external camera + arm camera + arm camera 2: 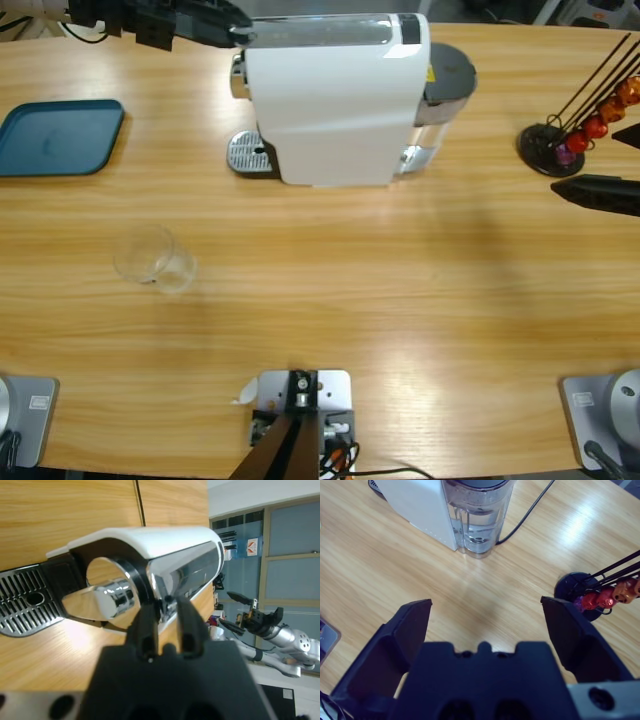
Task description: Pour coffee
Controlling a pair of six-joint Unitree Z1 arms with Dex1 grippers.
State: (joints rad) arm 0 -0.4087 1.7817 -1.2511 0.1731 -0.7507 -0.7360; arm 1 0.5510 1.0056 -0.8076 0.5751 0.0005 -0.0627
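Note:
The outermost orange capsule (628,90) is at the upper end of the slanted row (596,126). It will come away by itself when I lift it, and the others will stay in place.
A white coffee machine (335,100) stands at the table's far middle, its grated drip tray (250,153) on its left side. My left gripper (238,35) comes in from the upper left and is shut on the machine's chrome lever (172,580), jaws almost together at its end (169,612). The spout (107,597) sits above the drip tray (25,605), which has nothing on it. A clear glass (155,258) stands on the table, front left, apart from both grippers. The coffee is out of view. My right gripper (585,160) hovers open at the right edge (487,605).
A blue tray (60,137) lies at the far left. A black capsule stand (560,145) with red and orange capsules (605,597) is at the right. The machine's water tank (480,520) and its cable (525,515) face the right gripper.

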